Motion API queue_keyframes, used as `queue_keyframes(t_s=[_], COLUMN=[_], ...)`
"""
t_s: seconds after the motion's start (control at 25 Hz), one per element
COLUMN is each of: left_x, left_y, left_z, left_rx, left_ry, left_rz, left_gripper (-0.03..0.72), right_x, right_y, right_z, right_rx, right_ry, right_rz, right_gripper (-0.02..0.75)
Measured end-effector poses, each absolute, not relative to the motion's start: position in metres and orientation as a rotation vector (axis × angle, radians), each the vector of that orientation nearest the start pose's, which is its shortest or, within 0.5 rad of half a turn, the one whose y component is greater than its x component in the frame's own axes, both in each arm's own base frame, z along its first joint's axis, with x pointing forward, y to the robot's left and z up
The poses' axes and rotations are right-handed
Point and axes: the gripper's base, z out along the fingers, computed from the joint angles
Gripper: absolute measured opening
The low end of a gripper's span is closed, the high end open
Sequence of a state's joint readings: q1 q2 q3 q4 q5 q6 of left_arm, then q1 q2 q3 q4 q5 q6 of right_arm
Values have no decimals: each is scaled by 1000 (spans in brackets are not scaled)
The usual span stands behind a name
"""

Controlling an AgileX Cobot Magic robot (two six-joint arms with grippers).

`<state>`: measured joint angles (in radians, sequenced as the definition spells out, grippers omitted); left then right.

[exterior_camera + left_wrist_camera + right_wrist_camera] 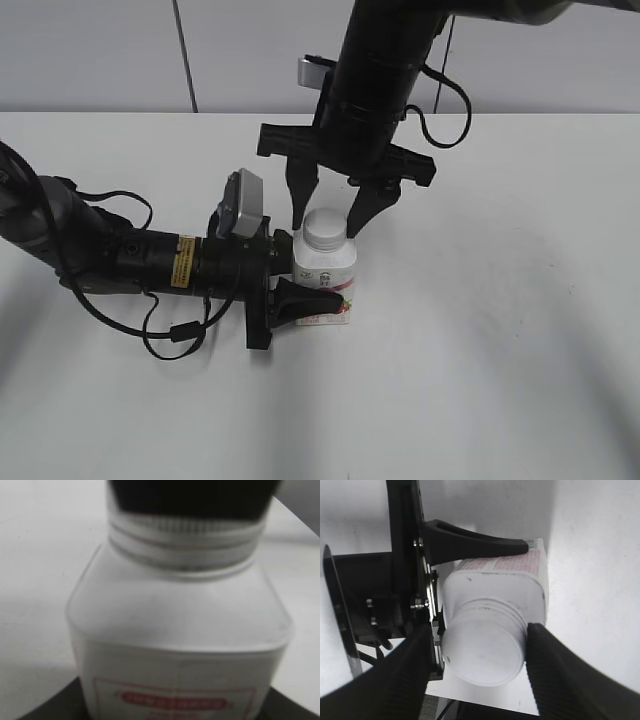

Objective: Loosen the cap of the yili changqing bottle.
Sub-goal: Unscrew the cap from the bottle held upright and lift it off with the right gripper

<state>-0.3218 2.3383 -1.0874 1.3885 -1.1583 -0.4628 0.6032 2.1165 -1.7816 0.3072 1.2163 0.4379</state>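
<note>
My gripper will turn the cap, and the cap will twist and lift fully off the bottle's neck, because fine ribs run around the cap's round white side.
The yili changqing bottle stands upright on the white table, white with a red-banded label. My left gripper is shut on its body from the left, one black finger across the label. It fills the left wrist view, blurred. The white ribbed cap sits on its neck and shows in the left wrist view and the right wrist view. My right gripper hangs from above, open, one finger on each side of the cap. The right finger is at the cap's edge. A gap shows on the left.
The white table stretches around the bottle, with a pale wall behind it. The left arm and its cables lie across the table's left side. The right arm comes down from the top middle.
</note>
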Motion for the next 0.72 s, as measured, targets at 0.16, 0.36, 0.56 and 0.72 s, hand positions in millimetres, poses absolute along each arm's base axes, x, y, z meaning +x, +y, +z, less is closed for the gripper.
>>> queue_keyframes(t_s=[0.16, 0.36, 0.56, 0.72], left_x=[327, 327, 327, 327], left_y=[-195, -195, -195, -195], left_z=[50, 50, 50, 50], left_rx=[1398, 1398, 1397, 1397], left_ry=[1473, 1473, 1476, 1476], left_rz=[-1067, -1067, -1065, -1065], left_gripper=[365, 365, 365, 365], right_x=[347, 347, 347, 347], right_y=[269, 269, 268, 268], right_z=[217, 217, 217, 217], right_rx=[-121, -126, -193, -433], right_ry=[3156, 3154, 3143, 3097], right_rz=[476, 460, 450, 456], right_gripper=[419, 396, 396, 396])
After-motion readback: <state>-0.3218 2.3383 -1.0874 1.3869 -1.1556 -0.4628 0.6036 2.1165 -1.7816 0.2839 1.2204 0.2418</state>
